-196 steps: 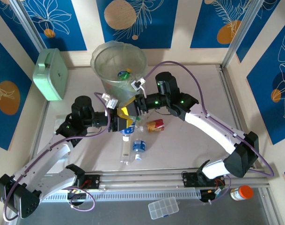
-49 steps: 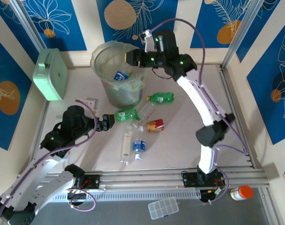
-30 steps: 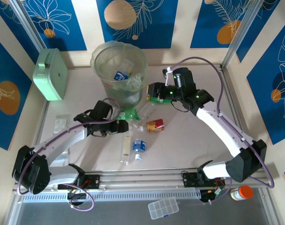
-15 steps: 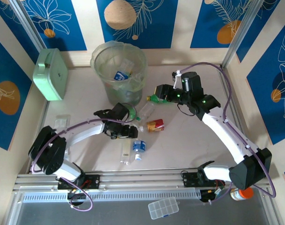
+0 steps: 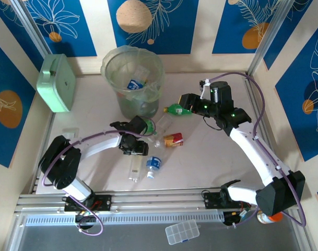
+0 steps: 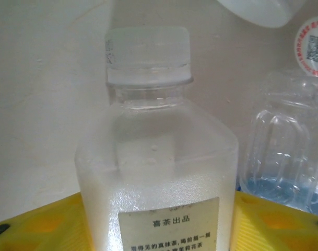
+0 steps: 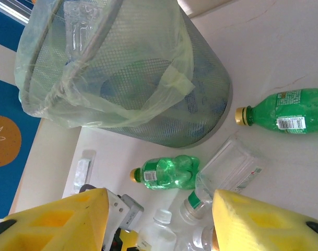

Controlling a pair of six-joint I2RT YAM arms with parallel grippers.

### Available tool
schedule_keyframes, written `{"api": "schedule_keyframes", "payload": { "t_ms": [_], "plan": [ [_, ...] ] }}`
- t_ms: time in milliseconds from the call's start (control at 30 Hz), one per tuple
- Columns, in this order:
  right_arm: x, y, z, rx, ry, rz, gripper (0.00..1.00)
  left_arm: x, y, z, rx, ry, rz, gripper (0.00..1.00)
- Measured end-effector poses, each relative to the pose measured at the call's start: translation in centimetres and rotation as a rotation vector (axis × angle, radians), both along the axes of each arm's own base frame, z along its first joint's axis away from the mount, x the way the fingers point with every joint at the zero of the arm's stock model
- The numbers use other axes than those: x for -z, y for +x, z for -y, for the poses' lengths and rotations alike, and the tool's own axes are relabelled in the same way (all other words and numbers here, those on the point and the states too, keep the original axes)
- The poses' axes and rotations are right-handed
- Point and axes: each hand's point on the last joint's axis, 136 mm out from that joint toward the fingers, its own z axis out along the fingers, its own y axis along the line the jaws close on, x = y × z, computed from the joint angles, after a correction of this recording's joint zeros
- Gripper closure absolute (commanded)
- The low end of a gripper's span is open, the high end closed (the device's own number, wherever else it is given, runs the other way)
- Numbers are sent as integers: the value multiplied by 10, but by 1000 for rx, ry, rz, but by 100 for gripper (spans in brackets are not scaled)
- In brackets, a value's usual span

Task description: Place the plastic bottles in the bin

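Note:
I should draw the frosted bottle clear and grip it squarely before I lift it, because the blue-labelled bottle point(image 5: 154, 163) crowds my left gripper's finger beside the frosted bottle.
The bin point(image 5: 132, 78) point(image 7: 122, 78) stands at the back with bottles inside. My left gripper point(image 5: 139, 148) point(image 6: 159, 214) is shut on the base of a frosted clear bottle point(image 5: 132, 170) point(image 6: 153, 172) with a white cap, lying on the table. A blue-labelled bottle point(image 5: 153, 164) point(image 6: 284, 157) lies beside it. My right gripper point(image 5: 185, 101) point(image 7: 159, 209) hangs open and empty above a green bottle point(image 5: 175, 109) point(image 7: 284, 115). Between the arms lie a crumpled green bottle point(image 5: 146, 125) point(image 7: 172, 172), a clear bottle point(image 5: 162, 124) point(image 7: 229, 164) and a red-labelled one point(image 5: 173, 139).
A mint-green box point(image 5: 57, 82) leans at the left wall. A small white packet point(image 5: 70, 135) lies behind the left arm. An orange-lidded jar point(image 5: 268, 214) and a clear compartment case point(image 5: 182, 231) sit past the near rail point(image 5: 159, 198).
My right gripper came away from over the bin, down and right, to above the green bottle. My left arm reached in to the frosted bottle, which then shifted slightly left.

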Motion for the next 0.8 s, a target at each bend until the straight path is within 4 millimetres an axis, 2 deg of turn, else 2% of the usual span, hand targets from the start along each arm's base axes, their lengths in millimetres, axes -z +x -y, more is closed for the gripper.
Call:
{"api": "schedule_keyframes", "payload": {
  "t_ms": [167, 333, 533, 700, 800],
  "plan": [
    [-2, -1, -2, -11, 14, 1, 45, -5, 4, -12, 31, 71, 38, 48],
    [-2, -1, -6, -28, 27, -3, 45, -6, 3, -22, 54, 117, 47, 35],
    [0, 0, -8, -35, 29, -8, 45, -5, 2, -28, 44, 149, 49, 24],
    [0, 0, -8, -35, 29, -7, 45, -6, 3, -29, 18, 150, 49, 23],
    [0, 0, -8, -35, 29, -7, 45, -5, 5, -27, -1, 140, 53, 26]
  ]
}}
